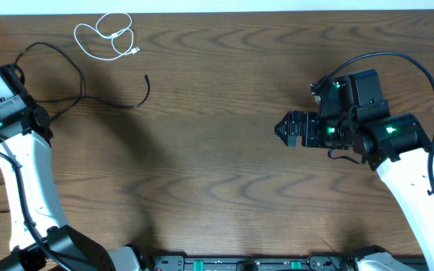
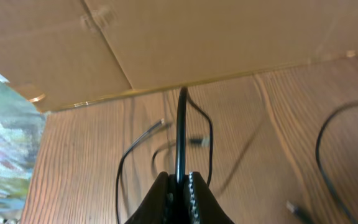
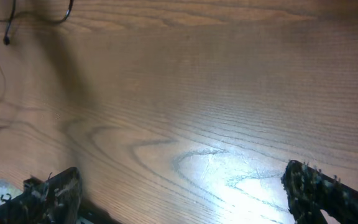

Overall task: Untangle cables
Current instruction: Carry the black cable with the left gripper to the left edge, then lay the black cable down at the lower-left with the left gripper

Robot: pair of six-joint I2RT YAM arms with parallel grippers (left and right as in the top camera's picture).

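I go on pulling the held black cable toward the open wood nearer me (image 1: 71, 167) with my left gripper before I let go there, since it is hanging clear of the second black cable (image 1: 82, 84).
A short white cable (image 1: 108, 35) lies coiled at the table's far left. A thin black cable (image 1: 80, 74) lies loose on the wood near my left gripper (image 1: 19, 70), apart from the one it holds (image 1: 147, 77). In the left wrist view the left gripper (image 2: 180, 182) is shut on this black cable (image 2: 181, 127), which rises straight out of the jaws. A second black cable (image 2: 325, 140) curves at the right. My right gripper (image 1: 285, 129) is far from the cables at mid-right. It hangs open (image 3: 185, 193) over bare wood, with one black cable end (image 3: 6, 40) in the top left corner.
A cardboard box wall (image 2: 197, 37) stands just behind the table's far left edge. Thick black arm cables (image 1: 428, 83) loop around the right arm. Wooden tabletop (image 1: 217, 173) lies between the two arms.
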